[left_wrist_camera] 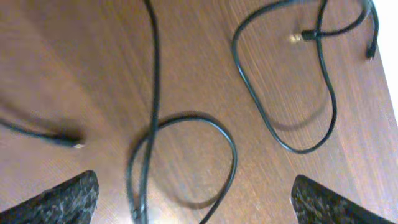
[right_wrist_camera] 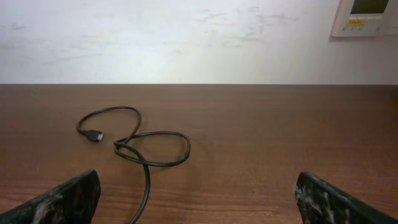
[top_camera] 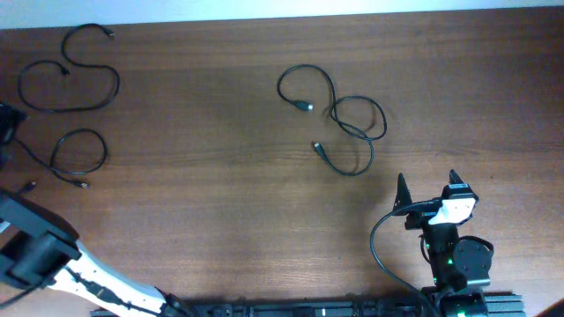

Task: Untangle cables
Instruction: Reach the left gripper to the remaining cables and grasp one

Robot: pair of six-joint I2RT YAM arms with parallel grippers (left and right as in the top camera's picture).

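I should keep my left gripper moving across the clear table, as the centre cable (top_camera: 333, 99) lies free of the other cables, and close around its crossed strands (top_camera: 365, 136).
Three thin black cables lie apart on the brown table. One (top_camera: 305, 106) lies in loops at centre right, and also shows in the right wrist view (right_wrist_camera: 147, 177). My right gripper (top_camera: 429, 189) is open and empty, just in front of it (right_wrist_camera: 199, 196). A wide looped cable (top_camera: 117, 85) lies at the far left. A smaller loop (top_camera: 104, 150) lies below it. My left gripper (left_wrist_camera: 199, 199) is open and empty above the smaller loop (left_wrist_camera: 233, 155), with the wide loop (left_wrist_camera: 298, 150) beyond. In the overhead view that gripper is mostly cut off at the left edge.
The left arm (top_camera: 35, 251) crosses the front left corner. The right arm's base (top_camera: 458, 264) and its thick black wire (top_camera: 379, 242) are at the front right. A pale wall (right_wrist_camera: 186, 37) stands behind the table's far edge. A loose plug end (left_wrist_camera: 76, 144) lies on the near side of the left gripper.
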